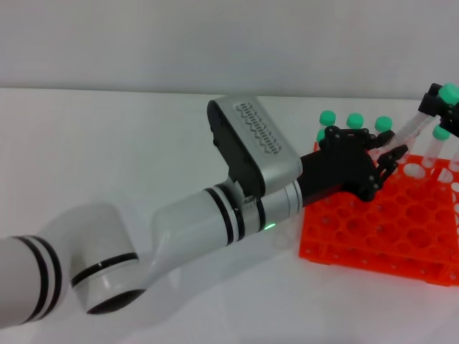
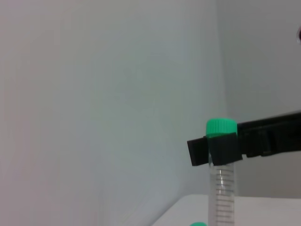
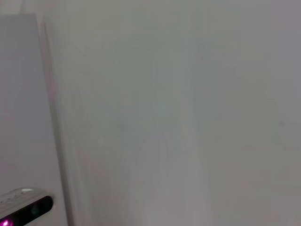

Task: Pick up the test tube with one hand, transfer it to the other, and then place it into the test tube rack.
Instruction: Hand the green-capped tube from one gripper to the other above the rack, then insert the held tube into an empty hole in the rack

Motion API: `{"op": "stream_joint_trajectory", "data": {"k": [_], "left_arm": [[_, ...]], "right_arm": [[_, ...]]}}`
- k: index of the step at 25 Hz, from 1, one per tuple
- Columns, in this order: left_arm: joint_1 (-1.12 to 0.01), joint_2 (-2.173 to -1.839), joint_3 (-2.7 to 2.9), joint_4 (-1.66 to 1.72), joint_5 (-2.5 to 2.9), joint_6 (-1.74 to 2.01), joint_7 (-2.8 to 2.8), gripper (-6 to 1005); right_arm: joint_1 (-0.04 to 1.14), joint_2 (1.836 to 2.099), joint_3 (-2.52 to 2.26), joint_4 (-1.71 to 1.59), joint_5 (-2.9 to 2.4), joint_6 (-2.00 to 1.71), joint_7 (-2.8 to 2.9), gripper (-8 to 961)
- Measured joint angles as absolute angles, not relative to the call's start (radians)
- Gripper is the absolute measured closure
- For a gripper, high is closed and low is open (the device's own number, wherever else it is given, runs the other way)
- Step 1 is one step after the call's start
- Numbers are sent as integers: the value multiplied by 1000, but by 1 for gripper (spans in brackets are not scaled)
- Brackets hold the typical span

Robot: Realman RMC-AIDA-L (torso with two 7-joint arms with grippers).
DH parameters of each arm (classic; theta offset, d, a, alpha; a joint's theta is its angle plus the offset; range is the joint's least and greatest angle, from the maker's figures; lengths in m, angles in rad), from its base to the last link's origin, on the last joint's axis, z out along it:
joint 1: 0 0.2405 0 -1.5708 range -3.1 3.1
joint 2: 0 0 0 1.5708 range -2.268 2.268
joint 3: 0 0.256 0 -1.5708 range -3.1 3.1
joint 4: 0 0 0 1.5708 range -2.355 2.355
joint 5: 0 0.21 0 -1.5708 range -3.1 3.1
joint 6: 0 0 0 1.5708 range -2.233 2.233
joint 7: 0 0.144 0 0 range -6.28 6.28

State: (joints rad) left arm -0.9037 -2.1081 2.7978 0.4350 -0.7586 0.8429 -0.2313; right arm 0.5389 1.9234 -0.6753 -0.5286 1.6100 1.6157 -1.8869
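My left gripper should open and back away from the test tube's lower end (image 1: 391, 145), which it blocks over the rack, before my right gripper lowers the tube in.
The test tube (image 1: 412, 125), clear with a green cap (image 1: 450, 92), hangs slanted above the back right of the orange rack (image 1: 373, 222). My right gripper (image 1: 435, 104), black and at the far right edge, is shut on the tube just below the cap. The left wrist view shows this grip (image 2: 218, 148) on the tube (image 2: 221, 188). My left gripper (image 1: 384, 154), a black claw on the white arm, sits over the rack's back edge at the tube's lower end. It still grips the tube.
Several other green-capped tubes (image 1: 354, 120) stand in the rack's back rows, one (image 1: 441, 132) right below the held tube. My left arm (image 1: 215, 215) stretches across the white table from the lower left. The right wrist view shows a pale wall and, at the lower left, a white object with a dark front.
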Motion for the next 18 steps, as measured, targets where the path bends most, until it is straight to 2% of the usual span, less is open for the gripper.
{"op": "stream_joint_trajectory", "data": {"k": [10,15,18], "left_arm": [[-845,-2108,2788,449,-760,847,-47,783],[-726,-2108,2692,479,-769,894,-20,588],[-624,-2107,2629,495,-770,976,-18,447]], "right_arm": [[524,1924,-637,-521,1664,1603,-1891,737],[510,1923,-599,-527,1665,1573,-1892,741],[511,1910,-599,-531,1662,1564,-1884,742]]}}
